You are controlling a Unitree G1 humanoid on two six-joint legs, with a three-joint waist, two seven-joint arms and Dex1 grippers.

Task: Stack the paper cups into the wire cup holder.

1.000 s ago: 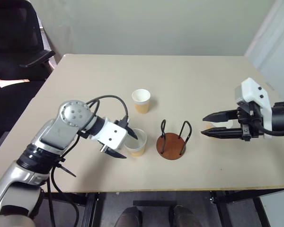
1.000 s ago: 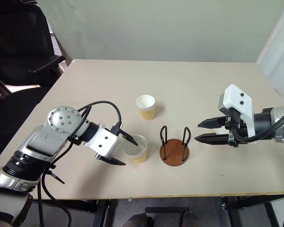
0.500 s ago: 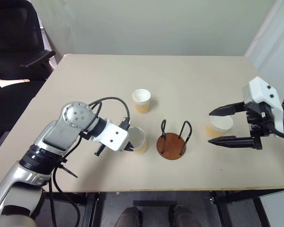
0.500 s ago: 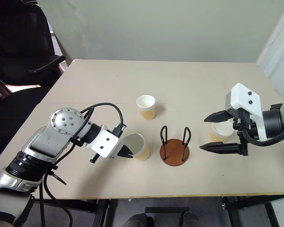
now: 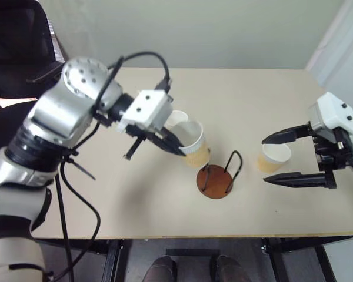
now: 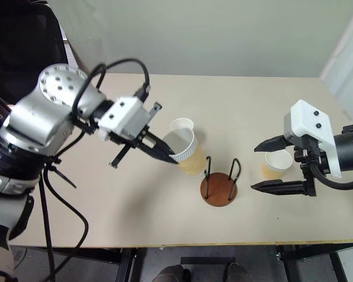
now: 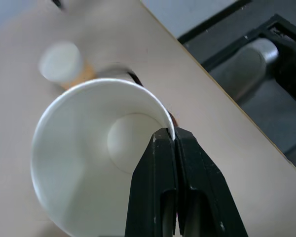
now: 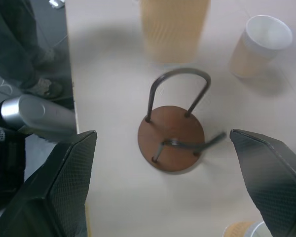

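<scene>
My left gripper will lower the held paper cup into the empty wire holder. The second cup [image 5: 275,157] will then sink deep inside it because the paper cups get narrower toward their bases [image 5: 198,158].
My left gripper [image 5: 179,148] is shut on the rim of a paper cup [image 5: 193,141], one finger inside and one outside. It holds the cup tilted in the air, just left of and above the wire cup holder [image 5: 213,181]. The left wrist view shows the pinch on the white rim [image 7: 173,136]. A second paper cup [image 6: 181,124] stands on the table behind the held one, partly hidden. At the right a third paper cup [image 5: 275,157] stands upright. My right gripper [image 5: 264,161] is open wide above it without touching. The holder [image 8: 171,138] is empty.
The beige table [image 5: 106,205] has its front edge close below the holder and its right edge under my right arm. A black office chair [image 5: 17,47] stands beyond the table's far left corner. A pale wall runs behind the table.
My left gripper shut on the near cup's rim and lifted it up and to the right, beside the holder. My right gripper opened wide above the right cup, which stands free.
</scene>
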